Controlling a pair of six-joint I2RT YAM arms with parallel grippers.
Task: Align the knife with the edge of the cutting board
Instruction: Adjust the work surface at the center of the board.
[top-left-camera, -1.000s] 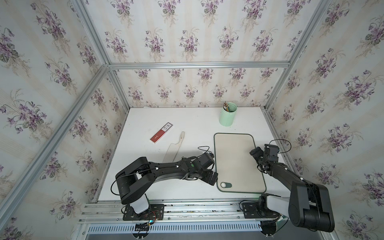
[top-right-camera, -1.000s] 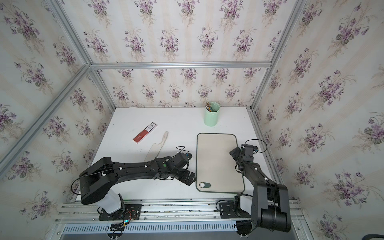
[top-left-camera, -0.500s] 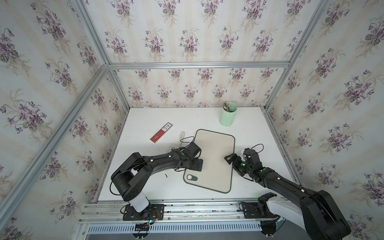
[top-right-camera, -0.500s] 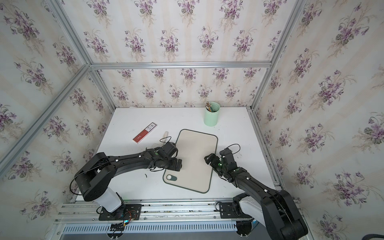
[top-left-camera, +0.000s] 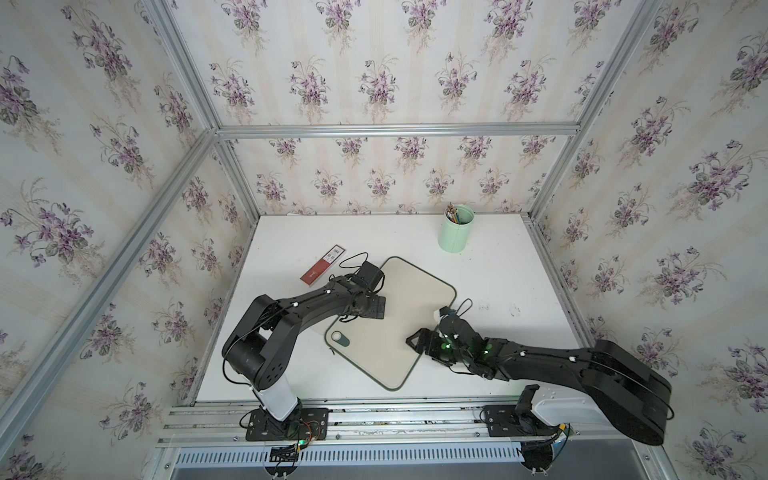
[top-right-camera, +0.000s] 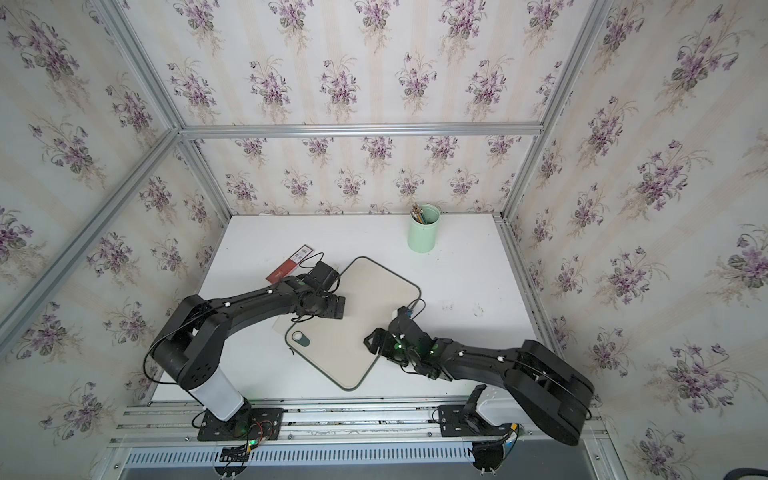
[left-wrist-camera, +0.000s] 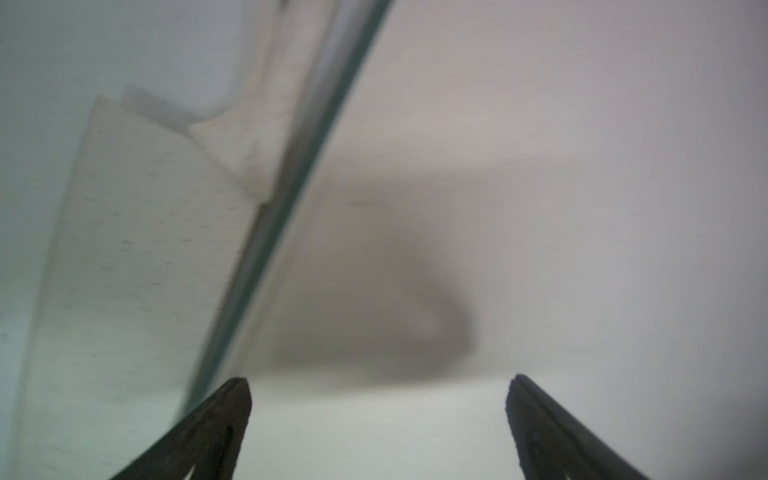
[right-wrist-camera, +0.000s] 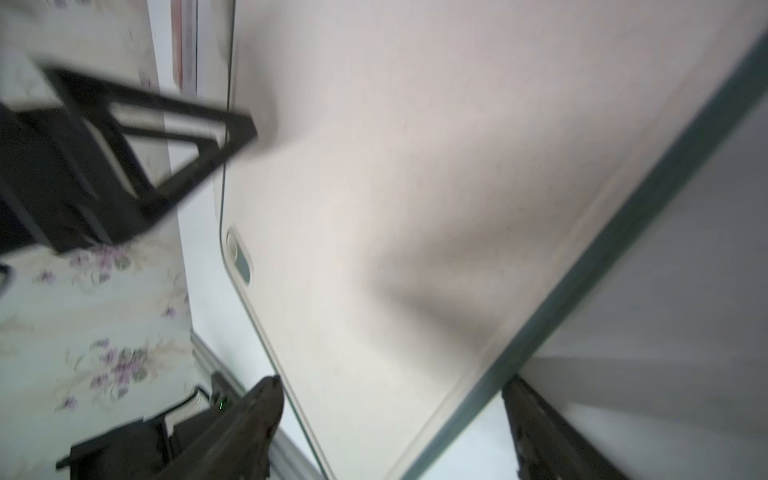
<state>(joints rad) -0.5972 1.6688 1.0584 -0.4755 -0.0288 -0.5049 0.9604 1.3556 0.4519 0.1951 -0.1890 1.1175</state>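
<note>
My left gripper should go to the green tab (top-left-camera: 340, 338) and help my right gripper turn the cutting board (top-left-camera: 390, 348) square, because it lies crooked to the metal rail.
The beige cutting board (top-left-camera: 399, 291) lies turned at an angle mid-table, its green tab (top-left-camera: 340, 339) toward the front left. The cream knife (left-wrist-camera: 137, 249) lies on the table right against the board's green-rimmed left edge (left-wrist-camera: 291, 174), handle along it. From above my left arm covers most of it, leaving a pale corner (top-right-camera: 279, 325) showing. My left gripper (top-left-camera: 375, 308) hovers open over the board just inside that edge, with nothing between its fingers (left-wrist-camera: 232, 411). My right gripper (top-left-camera: 417, 340) is open at the board's right side, its jaws straddling the board's edge (right-wrist-camera: 374, 374).
A slim red-and-white box (top-left-camera: 323, 271) lies behind the left arm near the left wall. A mint green cup (top-left-camera: 456, 233) of pencils stands at the back right. Papered walls close three sides, and a metal rail (top-left-camera: 374, 415) runs along the front.
The board has slid from the right side to mid-table and rotated, ending against the knife. Both grippers travelled left with it, and the right arm now stretches far across.
</note>
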